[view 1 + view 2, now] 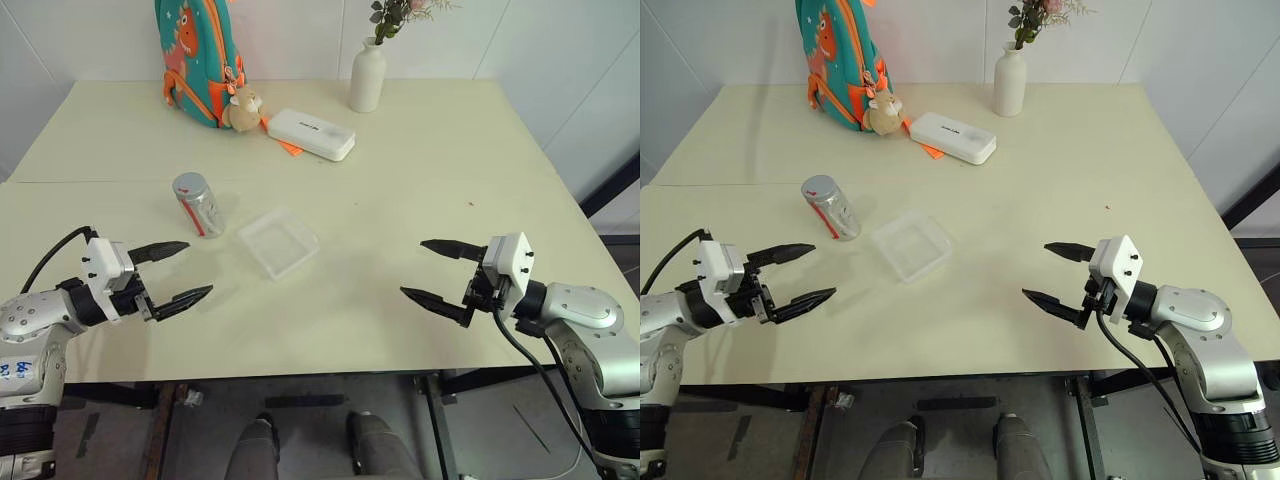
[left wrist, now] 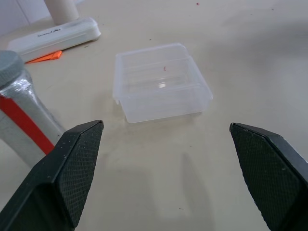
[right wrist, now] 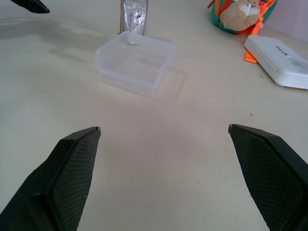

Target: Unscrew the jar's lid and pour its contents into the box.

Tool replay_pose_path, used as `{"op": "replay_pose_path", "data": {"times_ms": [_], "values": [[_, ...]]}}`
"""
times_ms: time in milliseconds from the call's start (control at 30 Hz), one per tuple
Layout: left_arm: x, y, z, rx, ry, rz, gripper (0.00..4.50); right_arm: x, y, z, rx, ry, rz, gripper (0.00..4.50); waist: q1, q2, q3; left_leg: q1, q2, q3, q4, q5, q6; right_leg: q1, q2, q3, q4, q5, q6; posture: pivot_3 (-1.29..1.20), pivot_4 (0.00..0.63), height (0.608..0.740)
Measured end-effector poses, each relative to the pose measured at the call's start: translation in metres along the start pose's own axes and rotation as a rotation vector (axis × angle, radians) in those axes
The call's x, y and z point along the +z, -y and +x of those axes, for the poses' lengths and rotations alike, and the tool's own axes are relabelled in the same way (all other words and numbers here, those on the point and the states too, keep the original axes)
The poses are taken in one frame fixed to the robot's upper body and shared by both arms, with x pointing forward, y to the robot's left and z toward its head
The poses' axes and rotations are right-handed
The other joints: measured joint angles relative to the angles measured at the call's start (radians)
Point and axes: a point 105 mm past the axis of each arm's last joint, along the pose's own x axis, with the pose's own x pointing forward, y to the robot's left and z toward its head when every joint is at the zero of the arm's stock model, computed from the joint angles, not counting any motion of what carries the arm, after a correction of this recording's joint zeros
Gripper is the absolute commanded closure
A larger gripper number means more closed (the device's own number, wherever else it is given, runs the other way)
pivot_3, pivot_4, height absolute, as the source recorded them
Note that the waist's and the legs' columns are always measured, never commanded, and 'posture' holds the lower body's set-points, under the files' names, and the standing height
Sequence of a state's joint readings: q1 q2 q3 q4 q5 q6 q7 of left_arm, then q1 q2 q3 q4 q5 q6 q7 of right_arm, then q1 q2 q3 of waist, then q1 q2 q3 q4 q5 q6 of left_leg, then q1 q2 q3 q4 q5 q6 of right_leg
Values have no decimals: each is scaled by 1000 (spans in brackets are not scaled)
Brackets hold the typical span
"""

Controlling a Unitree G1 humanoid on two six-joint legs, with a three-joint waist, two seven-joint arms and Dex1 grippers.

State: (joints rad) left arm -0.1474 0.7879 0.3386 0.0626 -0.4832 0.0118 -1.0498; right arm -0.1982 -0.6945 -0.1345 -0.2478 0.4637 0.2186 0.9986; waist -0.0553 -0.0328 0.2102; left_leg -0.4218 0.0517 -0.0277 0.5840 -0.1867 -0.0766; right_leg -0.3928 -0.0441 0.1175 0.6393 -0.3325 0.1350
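Note:
The jar's silver side (image 1: 203, 214) keeps me from seeing inside, so I should expect the jar's contents to stay out of sight until I twist the grey lid (image 1: 188, 184) off.
The jar (image 1: 199, 206) stands upright left of the table's middle, a silver cylinder with a red strip, and the grey lid (image 1: 189, 185) sits on top of it. Its contents cannot be made out. Just right of it lies the box (image 1: 278, 242), a shallow clear tray, also seen from the wrists (image 2: 161, 83) (image 3: 134, 62). My left gripper (image 1: 183, 273) hovers open near the front edge, in front of the jar and apart from it. At the front right, well clear of the box, my right gripper (image 1: 438, 272) is open too, its fingers pointing left.
At the back of the table stand a teal and orange backpack (image 1: 198, 55) with a small plush toy (image 1: 243, 109), a white oblong case (image 1: 311, 133) on an orange slip, and a white vase (image 1: 367, 77) with flowers. The table's front edge (image 1: 300, 375) runs just below both grippers.

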Motion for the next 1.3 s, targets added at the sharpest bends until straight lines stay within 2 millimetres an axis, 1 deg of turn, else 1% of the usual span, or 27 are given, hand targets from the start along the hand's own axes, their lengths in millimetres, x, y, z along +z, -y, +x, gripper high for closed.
{"op": "replay_pose_path", "data": {"times_ms": [100, 200, 300, 400, 467, 567, 633, 733, 867, 967, 1167, 1300], "values": [[4, -2, 0, 23, 10, 14, 14, 4, 1, 3, 13, 8, -13, 0, -1, 0, 0, 0, 0, 0, 1, 0, 0, 1, 0, 0, 0, 0, 0, 0, 150, 740], [2, 0, -1, 78, 27, 8, 14, 1, 0, 6, 27, 7, -5, 0, -2, 0, 0, 0, 0, 0, 1, 0, 0, 1, 0, 1, 0, 0, 0, 0, 150, 740], [-10, 0, -8, 213, 30, -27, 14, -1, 1, 12, 39, 10, 7, 0, -3, 0, 0, 0, 0, 0, 1, 0, 0, 0, 0, 0, 1, 0, 1, 0, 150, 740], [-21, -4, -19, 438, 34, -66, 14, 7, 1, 24, 63, 51, -4, 0, -3, 0, 0, 0, 0, 0, 3, 0, 0, 1, 0, 1, 3, 0, 1, 0, 150, 740], [-28, -3, -21, 582, 49, -112, 14, 15, -1, 33, 84, 88, -14, 0, 0, 0, 0, 0, 0, -1, 6, 0, 0, 1, 0, 0, 4, 1, 1, 0, 150, 740], [-33, -3, -20, 687, 42, -148, 14, 21, -4, 44, 105, 115, -16, 0, 4, 0, 0, 0, 0, -1, 9, 0, 0, 2, 1, 0, 5, 1, 2, 0, 150, 740], [-34, -5, -14, 741, 65, -182, 14, 29, -4, 53, 102, 149, -12, 0, 4, 0, 0, 0, -1, -1, 10, 1, 1, 3, 0, 1, 4, 2, 0, 0, 150, 740], [-33, -7, 1, 758, 83, -210, 14, 43, -5, 64, 95, 190, -15, 0, 2, -1, 0, 0, -1, -1, 11, 2, 2, 3, 1, 1, 4, 3, -2, 0, 150, 740], [-19, -28, 22, 798, 138, -195, 14, 58, -6, 76, 81, 255, -7, 0, 4, -1, -1, 0, -1, -2, 11, 3, 2, 3, 1, 1, 4, 3, -2, 0, 150, 740], [-19, -39, 32, 809, 150, -195, 14, 61, -9, 82, 67, 282, 10, 0, 0, -1, -1, 0, -1, -1, 10, 3, 1, 2, 1, 1, 4, 6, 3, 0, 150, 740], [-24, -50, 57, 769, 152, -229, 14, 66, -11, 92, 18, 316, 13, 0, 1, -1, -1, -1, -1, -2, 6, 2, 1, 0, 2, 0, 4, 5, 3, 0, 150, 740], [-25, -58, 74, 735, 150, -234, 14, 73, -12, 94, -22, 344, -4, 0, 3, -1, -1, -1, -1, -2, 7, 2, 1, 1, 2, 0, 4, 5, 3, 0, 150, 740]]}}
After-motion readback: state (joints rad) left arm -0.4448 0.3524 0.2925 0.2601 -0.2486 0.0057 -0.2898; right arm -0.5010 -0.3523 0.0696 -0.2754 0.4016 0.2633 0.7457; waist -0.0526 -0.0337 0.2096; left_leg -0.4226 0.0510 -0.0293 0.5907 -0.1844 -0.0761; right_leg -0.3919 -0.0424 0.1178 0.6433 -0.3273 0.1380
